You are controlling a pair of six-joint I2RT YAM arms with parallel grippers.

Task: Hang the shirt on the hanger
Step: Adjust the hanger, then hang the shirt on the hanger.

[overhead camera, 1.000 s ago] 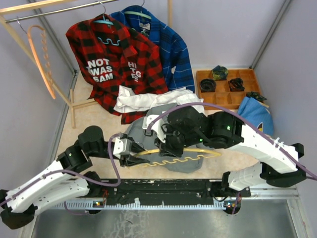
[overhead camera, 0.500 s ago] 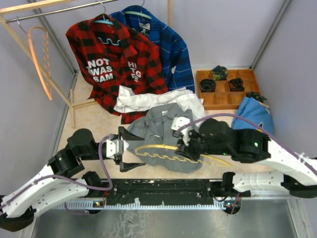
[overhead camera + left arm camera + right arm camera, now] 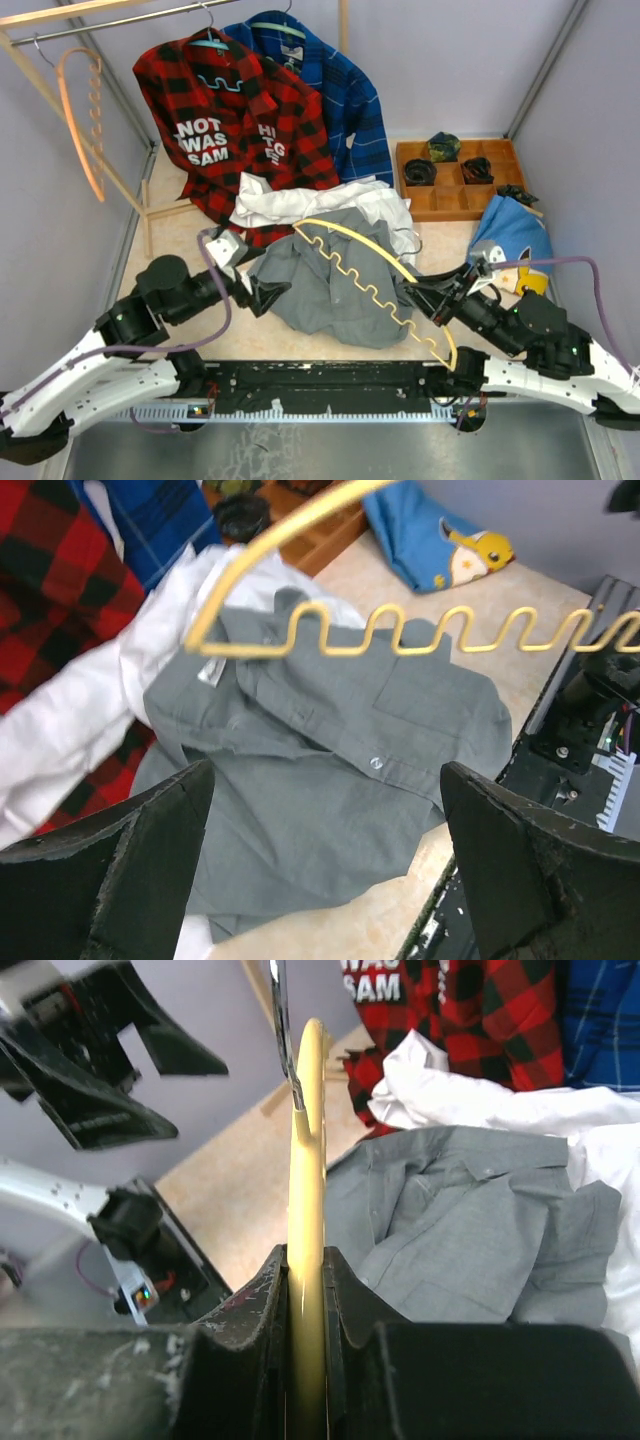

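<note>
The grey shirt's collar (image 3: 343, 222) is lying flat beneath the hanger. My right gripper should pull the hanger back while my left gripper lifts the shirt's shoulder (image 3: 284, 250) open.
The grey shirt (image 3: 335, 285) lies crumpled on the table, collar towards the back. The pale yellow hanger (image 3: 375, 262) is held up slantwise over the shirt's right side, wavy bar facing the shirt. My right gripper (image 3: 432, 297) is shut on the hanger near its middle, just beside the hook; in the right wrist view the hanger (image 3: 307, 1160) runs straight up from between the jaws of the right gripper (image 3: 307, 1295), with the shirt (image 3: 460, 1225) beyond. My left gripper (image 3: 264, 294) stands open at the shirt's left edge. Its wrist view shows the left gripper (image 3: 325, 855) empty above the shirt (image 3: 330, 770), below the hanger (image 3: 430, 640).
A white shirt (image 3: 290, 205) lies behind the grey one. A red-black plaid shirt (image 3: 225, 120) and a blue plaid shirt (image 3: 345, 95) hang at the back. An orange hanger (image 3: 85, 125) hangs at far left. A wooden tray (image 3: 460, 195) and a blue cloth (image 3: 515, 235) sit right.
My left gripper let go of the hanger's end, opened wide and drew back left. My right arm pulled back to the right and tilted the hanger up off the shirt.
</note>
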